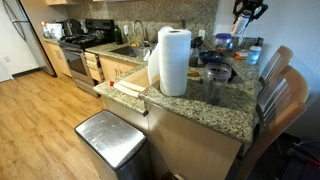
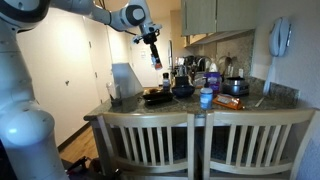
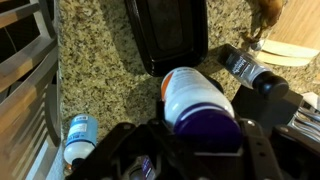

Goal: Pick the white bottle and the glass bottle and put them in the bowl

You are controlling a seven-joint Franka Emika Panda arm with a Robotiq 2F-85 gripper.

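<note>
The white bottle is hanging high near the black square dish (image 3: 172,28) and away from the bowl's middle, so my gripper should move across over the dark bowl (image 2: 183,90) and lower the bottle.
My gripper (image 3: 200,135) is shut on the white bottle (image 3: 195,95), which has a purple cap and an orange band. It holds the bottle high above the granite counter (image 3: 100,70). In both exterior views the gripper (image 2: 152,45) (image 1: 248,12) is raised well above the countertop. The glass bottle (image 3: 245,68), dark with a black label, stands upright on the counter to the right below. A dark bowl (image 2: 183,90) stands among the items on the counter. A black square dish (image 3: 170,35) lies directly below and ahead of the gripper.
A small blue bottle with a white top (image 3: 80,135) (image 2: 206,98) stands near the counter edge. A paper towel roll (image 1: 174,60) stands on the counter. Wooden chair backs (image 2: 190,140) line the near edge. A steel bin (image 1: 110,140) stands on the floor.
</note>
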